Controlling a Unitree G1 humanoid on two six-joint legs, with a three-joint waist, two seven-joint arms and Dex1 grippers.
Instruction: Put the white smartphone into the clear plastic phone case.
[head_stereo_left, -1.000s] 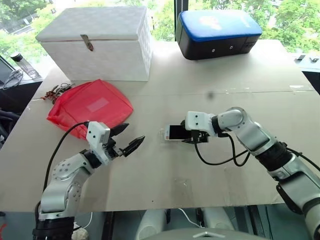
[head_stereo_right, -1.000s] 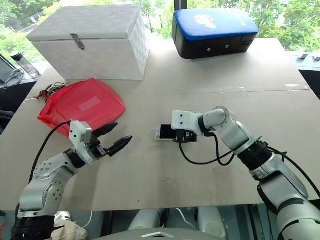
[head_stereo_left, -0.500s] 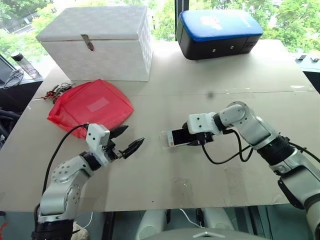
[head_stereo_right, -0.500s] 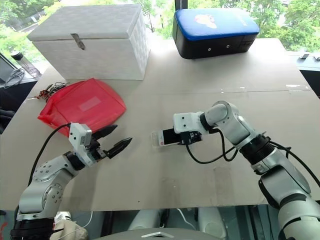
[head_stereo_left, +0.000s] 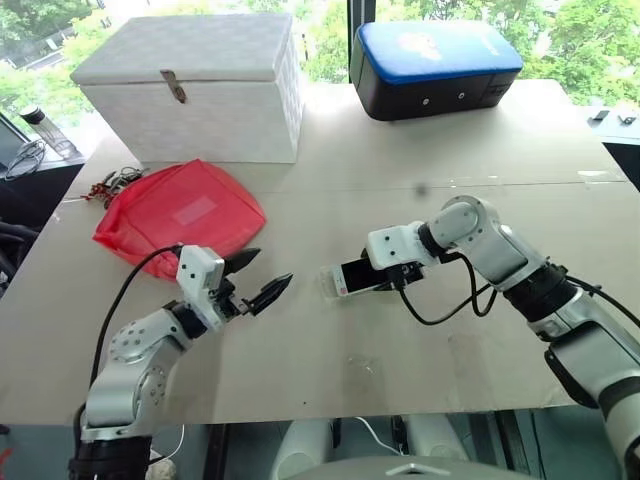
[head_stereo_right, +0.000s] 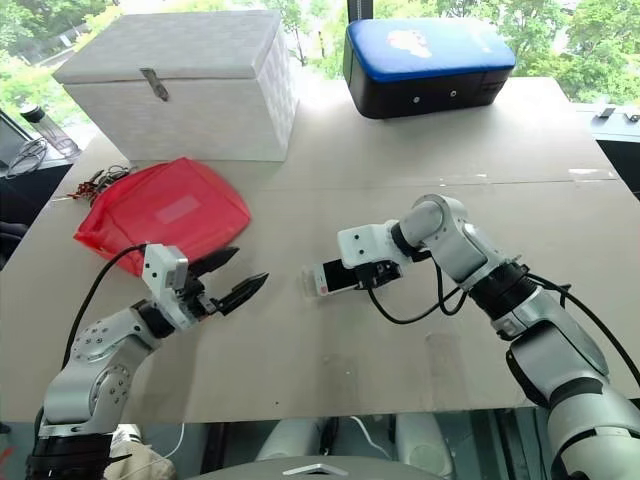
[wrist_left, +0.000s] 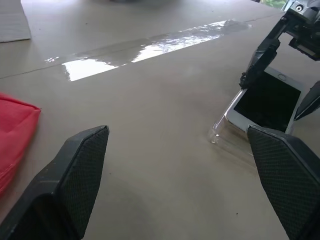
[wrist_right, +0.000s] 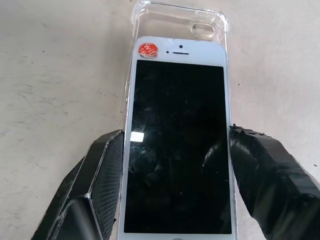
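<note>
The smartphone stops short of the case's camera end (wrist_right: 182, 21), so my left gripper should brace that end of the case while my right gripper pushes the smartphone's home button end (wrist_right: 177, 236).
My right gripper (head_stereo_left: 388, 276) is shut on the white smartphone (head_stereo_left: 356, 277), its two fingers pressing the phone's long edges. The phone (wrist_right: 177, 140) faces screen up, with a red sticker at its far end. It slants down over the clear plastic phone case (wrist_right: 181, 19), which lies flat on the table. The case's camera end sticks out beyond the phone's far end. In the left wrist view the phone (wrist_left: 267, 100) tilts with its low end on the case (wrist_left: 227, 139). My left gripper (head_stereo_left: 264, 273) is open and holds nothing, to the left of the case.
A red pouch (head_stereo_left: 180, 212) lies at the left of the table (head_stereo_left: 330, 390), with a tangle of wires (head_stereo_left: 113, 182) beside it. A white box (head_stereo_left: 195, 85) and a blue-and-black case (head_stereo_left: 435, 65) stand at the far edge. A cable (head_stereo_left: 440, 315) loops under my right forearm.
My right wrist has turned, tipping the phone's far end lower over the case. The left arm has stayed still.
</note>
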